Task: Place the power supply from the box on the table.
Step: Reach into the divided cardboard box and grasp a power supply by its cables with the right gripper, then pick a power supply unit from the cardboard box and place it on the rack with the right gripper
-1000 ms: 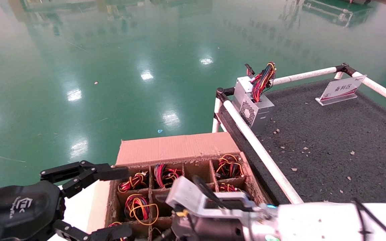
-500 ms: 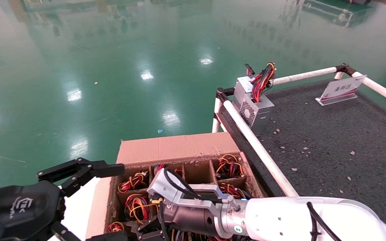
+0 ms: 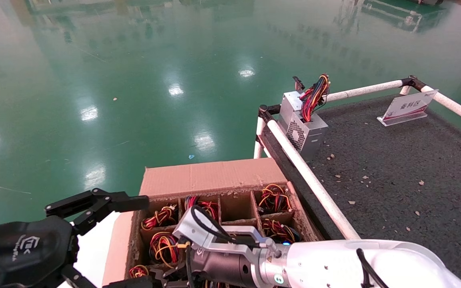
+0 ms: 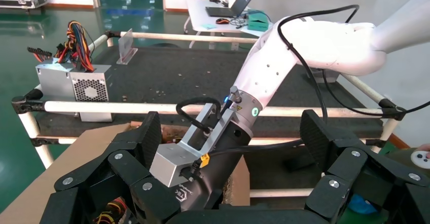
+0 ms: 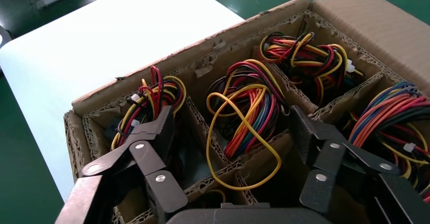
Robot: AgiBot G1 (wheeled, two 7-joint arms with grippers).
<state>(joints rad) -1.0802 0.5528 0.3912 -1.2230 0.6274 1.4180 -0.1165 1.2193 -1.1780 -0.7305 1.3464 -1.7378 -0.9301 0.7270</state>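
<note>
The looped wires [image 5: 248, 127] run down together into the cell. The power supply [image 3: 163, 247] will come along and hang tilted below them when I lift.
The box [image 3: 210, 176], a brown carton with a frayed cell grid, stands left of the table [image 3: 394, 168]. Its cells hold power supplies, of which only the looped wire bundles show. My right gripper [image 5: 233, 143] hangs open just above the cells. Its fingers [image 5: 152, 148] straddle the power supply [image 5: 248, 107] with the big yellow loop, the same power supply [image 3: 164, 246] that sits left of centre in the head view. Nothing is held. My left gripper [image 3: 132, 240] stays open at the box's left side and appears as the left gripper [image 4: 230, 143] in its wrist view.
A silver unit with a round-hole vent grille [image 3: 304, 128] and upright wires stands at the table's far left corner. White pipe rails [image 3: 310, 180] edge the table between it and the box. A small sign [image 3: 408, 107] stands at the back. Cardboard crumbs dot the tabletop.
My right arm has swung left and dropped lower over the box, its wrist now above the near middle cells. The left gripper shifted slightly outward and then held still.
</note>
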